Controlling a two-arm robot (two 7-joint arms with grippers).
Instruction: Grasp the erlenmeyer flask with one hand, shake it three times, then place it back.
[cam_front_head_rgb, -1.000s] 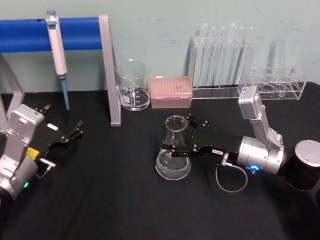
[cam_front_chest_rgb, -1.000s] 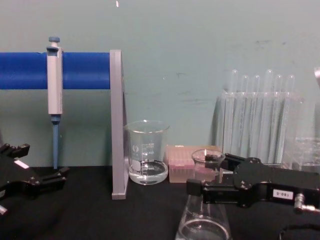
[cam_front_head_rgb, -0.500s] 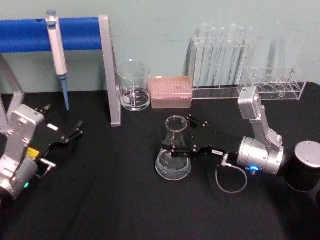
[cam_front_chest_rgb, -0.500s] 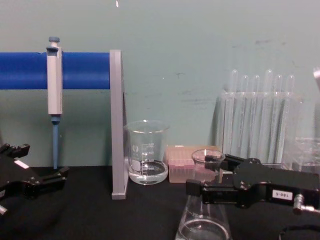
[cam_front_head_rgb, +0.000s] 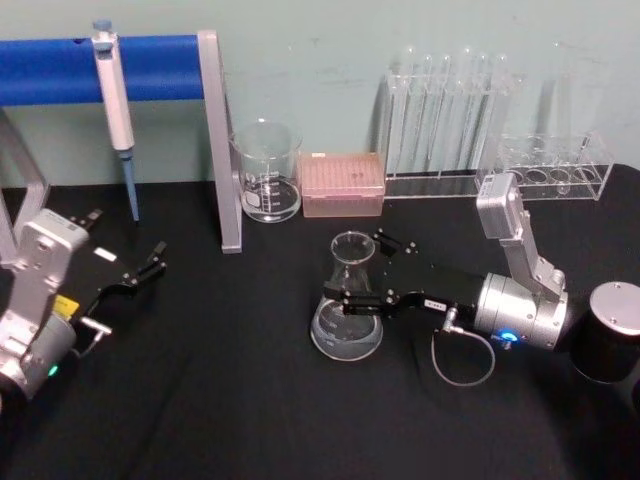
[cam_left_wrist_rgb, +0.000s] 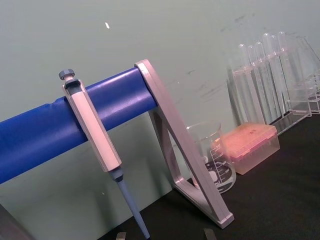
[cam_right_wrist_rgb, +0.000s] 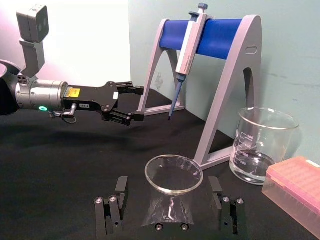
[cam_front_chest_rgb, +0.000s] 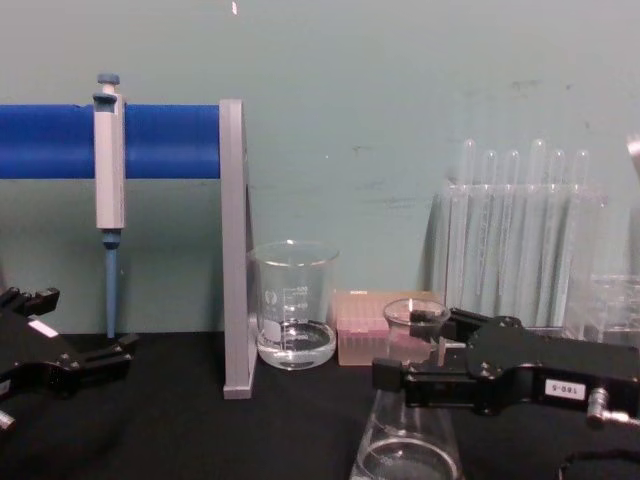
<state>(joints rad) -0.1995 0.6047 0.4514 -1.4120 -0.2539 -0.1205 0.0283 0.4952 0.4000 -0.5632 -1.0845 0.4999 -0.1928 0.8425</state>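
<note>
My gripper will shake the flask (cam_front_chest_rgb: 404, 425), and the clear liquid (cam_front_chest_rgb: 408, 463) will stay well below the flask's neck because it lies low in the flask's wide base.
The erlenmeyer flask (cam_front_head_rgb: 350, 312) (cam_front_chest_rgb: 405, 445) stands upright on the black table, right of centre, with a little clear liquid in its base. My right gripper (cam_front_head_rgb: 358, 270) (cam_front_chest_rgb: 400, 345), the hand with the white label and silver plug, is open. It reaches in from the right with one finger on each side of the flask's neck. In the right wrist view the flask (cam_right_wrist_rgb: 172, 197) sits between the fingers (cam_right_wrist_rgb: 120, 186) with a gap on both sides. My left gripper (cam_front_head_rgb: 148, 265) (cam_right_wrist_rgb: 141, 104) rests open at the left, far from the flask.
A glass beaker (cam_front_head_rgb: 267, 175) and a pink tip box (cam_front_head_rgb: 342, 183) stand behind the flask. A pipette (cam_front_head_rgb: 115, 100) hangs on the blue-barred stand (cam_front_head_rgb: 222, 150) at the back left. Test tube racks (cam_front_head_rgb: 445, 110) line the back right.
</note>
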